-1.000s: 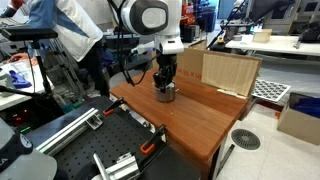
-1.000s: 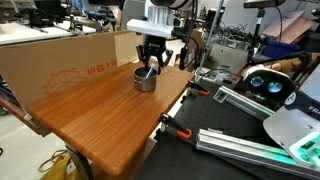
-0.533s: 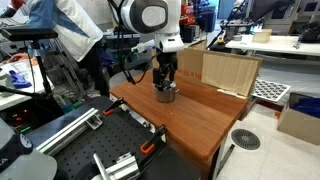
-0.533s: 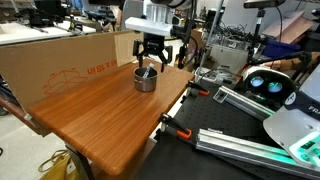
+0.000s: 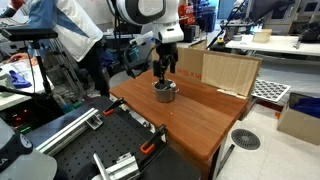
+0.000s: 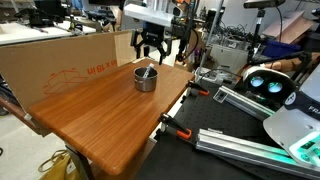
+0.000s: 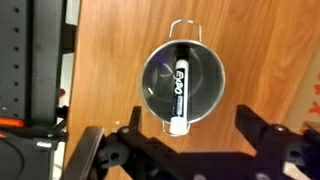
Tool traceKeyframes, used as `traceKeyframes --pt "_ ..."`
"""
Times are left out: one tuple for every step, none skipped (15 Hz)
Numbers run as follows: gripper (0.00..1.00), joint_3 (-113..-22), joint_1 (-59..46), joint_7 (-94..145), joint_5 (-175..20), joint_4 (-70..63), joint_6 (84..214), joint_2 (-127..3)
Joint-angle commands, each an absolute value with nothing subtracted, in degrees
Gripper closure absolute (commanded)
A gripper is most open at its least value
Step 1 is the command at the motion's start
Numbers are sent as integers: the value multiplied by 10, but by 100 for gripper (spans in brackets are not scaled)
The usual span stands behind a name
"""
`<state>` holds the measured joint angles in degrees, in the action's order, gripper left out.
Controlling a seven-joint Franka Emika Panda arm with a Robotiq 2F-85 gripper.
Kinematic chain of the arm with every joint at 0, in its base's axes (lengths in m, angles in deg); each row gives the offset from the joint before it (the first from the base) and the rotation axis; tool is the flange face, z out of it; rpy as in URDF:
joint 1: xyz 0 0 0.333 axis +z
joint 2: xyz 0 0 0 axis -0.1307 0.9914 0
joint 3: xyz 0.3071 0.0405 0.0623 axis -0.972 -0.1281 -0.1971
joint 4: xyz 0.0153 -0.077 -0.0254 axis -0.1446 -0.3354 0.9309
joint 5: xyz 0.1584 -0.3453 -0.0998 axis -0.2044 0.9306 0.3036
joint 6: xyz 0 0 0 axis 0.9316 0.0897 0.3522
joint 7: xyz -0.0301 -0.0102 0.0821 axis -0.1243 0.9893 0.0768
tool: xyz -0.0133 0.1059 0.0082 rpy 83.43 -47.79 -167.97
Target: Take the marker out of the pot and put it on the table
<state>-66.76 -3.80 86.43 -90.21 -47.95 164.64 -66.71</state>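
Note:
Next, I lower my gripper's open fingers, because they are too high above the marker's white end [image 7: 179,127] at the pot's rim. They should go around that end [image 6: 151,67] before I lift.
The small shiny pot [image 5: 165,92] [image 6: 146,78] stands on the reddish-brown wooden table [image 5: 210,120] [image 6: 110,120], toward its far end. In the wrist view the dark marker [image 7: 181,88] lies inside the pot [image 7: 205,85], its white end resting over the rim near the wire handle. My gripper [image 5: 163,70] [image 6: 151,48] hangs straight above the pot, clear of it. Its jaws stand wide open, one on each side of the pot in the wrist view [image 7: 188,108], with nothing held.
A cardboard box wall [image 5: 225,72] [image 6: 60,60] stands along the table's far edge, close behind the pot. A black perforated bench [image 5: 90,150] [image 6: 235,140] adjoins the table, with clamps [image 6: 175,128] at that edge. A person [image 5: 75,30] stands behind the robot.
The jaws have opened wide and the gripper has risen from close by the pot's rim to higher above it. The marker stays in the pot.

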Motion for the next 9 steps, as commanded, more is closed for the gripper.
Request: traceKeyframes --pt "0 -667 -38 862 -898 -486 1642 -666" --pt "0 -668 -39 860 -901 -486 1640 -662" --pt "0 -667 -39 860 -901 -487 1640 -660" --pt "0 -664 -39 863 -899 -488 1642 -657" --pt "25 -663 -40 863 -900 -488 1643 -655" --pt "28 -662 -40 863 -900 -488 1645 -654" --pt "34 -659 -39 867 -895 -488 1648 -652" --pt "42 -657 -39 867 -894 -487 1649 -650" --pt "51 -656 -39 867 -895 -487 1648 -649"
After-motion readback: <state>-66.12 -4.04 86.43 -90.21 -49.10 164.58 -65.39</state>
